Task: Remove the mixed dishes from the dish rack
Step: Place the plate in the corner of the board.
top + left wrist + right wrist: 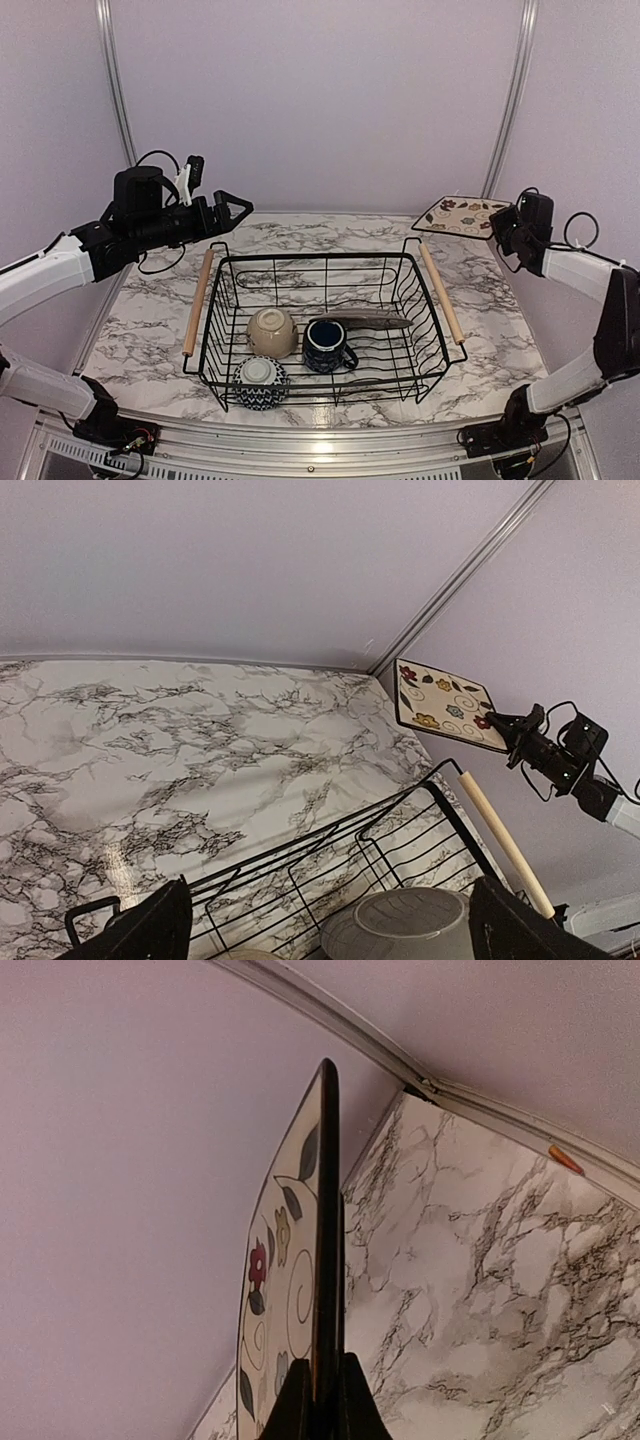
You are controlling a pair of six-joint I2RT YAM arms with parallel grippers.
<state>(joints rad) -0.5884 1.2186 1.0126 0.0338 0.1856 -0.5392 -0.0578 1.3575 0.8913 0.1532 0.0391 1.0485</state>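
Observation:
The robot's right gripper should next let down the floral plate (pixel 457 214), which hangs flower side up over clear marble (pixel 458 254) beyond the rack, until the plate rests there, and then let go.
The black wire dish rack (pixel 225 262) with wooden rod handles stands mid-table. In it are an upturned beige bowl (pixel 272 332), a dark blue mug (pixel 326 344), a small blue-and-white bowl (pixel 261 383) at the front, and the grey plate (pixel 368 319) lying low, seen nearly edge-on. My right gripper (pixel 497 228) is shut on the edge of the square cream floral plate (pixel 460 215), held over the table's back right corner; the right wrist view shows the plate (pixel 275 1280) edge-on between the fingers (pixel 300 1405). My left gripper (pixel 232 210) is open and empty above the rack's back left corner.
The left wrist view shows the rack's far wires (pixel 330 855), its right handle (pixel 505 840), a grey dish's underside (pixel 410 925) and the right arm holding the floral plate (pixel 440 705). The marble tabletop (pixel 150 320) surrounds the rack. Walls close the back and sides.

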